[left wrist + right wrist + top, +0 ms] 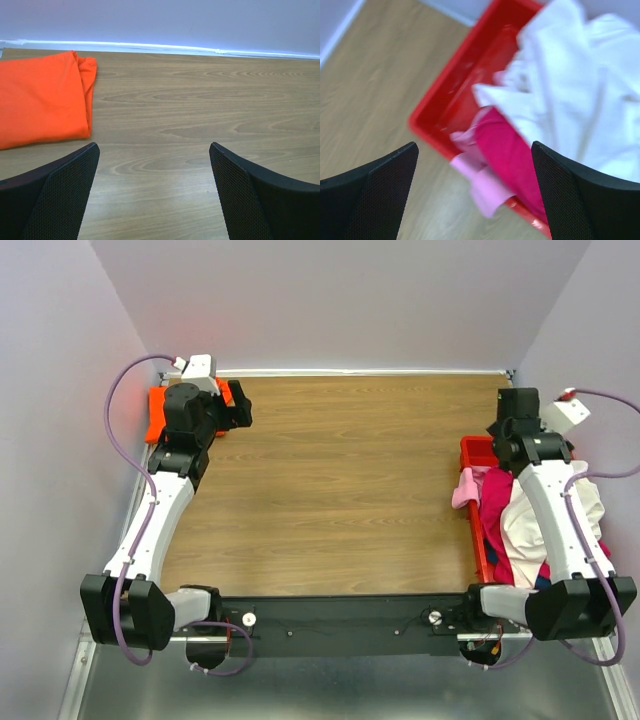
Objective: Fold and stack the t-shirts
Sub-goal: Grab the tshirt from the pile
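The cream-white t-shirt (522,532) is on top of the magenta t-shirt (494,508), so I expect it to come away alone and hang down long when I pick it up.
A folded bright orange t-shirt (157,412) lies at the table's far left corner; it shows flat in the left wrist view (40,102). My left gripper (238,405) hovers open and empty just right of it (155,165). The cream-white t-shirt (525,525), a magenta t-shirt (497,515) and a pale pink t-shirt (464,488) are heaped in the red bin (477,452) at the right. My right gripper (475,165) is open and empty above that heap, over the pink (485,185), magenta (512,155) and white cloth (570,95). In the top view the right gripper is hidden under its wrist.
The red plastic bin (447,85) stands along the table's right edge, its far end bare. The wooden table (340,480) stretches between the arms. Grey walls close in on three sides. A black rail runs along the near edge.
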Available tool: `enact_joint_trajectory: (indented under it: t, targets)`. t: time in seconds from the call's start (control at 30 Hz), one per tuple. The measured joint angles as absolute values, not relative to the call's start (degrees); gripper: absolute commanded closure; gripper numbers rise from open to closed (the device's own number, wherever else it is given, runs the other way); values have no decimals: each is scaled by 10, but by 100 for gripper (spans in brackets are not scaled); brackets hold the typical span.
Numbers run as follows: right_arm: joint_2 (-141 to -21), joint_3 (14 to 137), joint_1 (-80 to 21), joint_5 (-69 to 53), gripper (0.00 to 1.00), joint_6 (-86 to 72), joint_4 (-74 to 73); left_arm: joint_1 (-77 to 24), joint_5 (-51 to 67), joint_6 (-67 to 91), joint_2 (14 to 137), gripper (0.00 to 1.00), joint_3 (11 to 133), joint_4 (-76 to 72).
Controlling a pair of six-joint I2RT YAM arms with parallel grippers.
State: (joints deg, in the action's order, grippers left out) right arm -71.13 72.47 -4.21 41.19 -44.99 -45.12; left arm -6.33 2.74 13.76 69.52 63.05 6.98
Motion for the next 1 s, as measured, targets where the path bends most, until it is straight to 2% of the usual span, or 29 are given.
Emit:
enact_joint_trajectory:
  t: [0.23,0.63,0.73,0.8,0.83,0.87,0.9,0.93,0.97,1.0]
  targets:
    - [-711,721,113,439,0,-510,-567,-63,58,115,696,2,634,87]
    - [-760,670,131,406,0,-535,-614,-63,88,102,702,2,638,96]
    - [-779,652,131,399,3,-535,-611,-63,88,96,704,2,637,97]
    - [-779,635,131,395,11,-535,-608,-61,88,96,705,2,636,97]
    - [-779,629,131,393,23,-534,-606,-60,89,96,706,2,635,97]
    - [-781,625,132,391,31,-534,-605,-60,88,96,707,2,634,97]
    - [-782,623,132,390,45,-531,-604,-60,89,96,708,2,634,97]
    - [-785,621,132,386,69,-526,-600,-60,88,96,710,2,633,97]
    - [-787,621,132,383,99,-519,-596,-60,88,96,710,2,633,97]
    - [-787,621,132,383,100,-523,-594,-59,88,96,711,2,633,97]
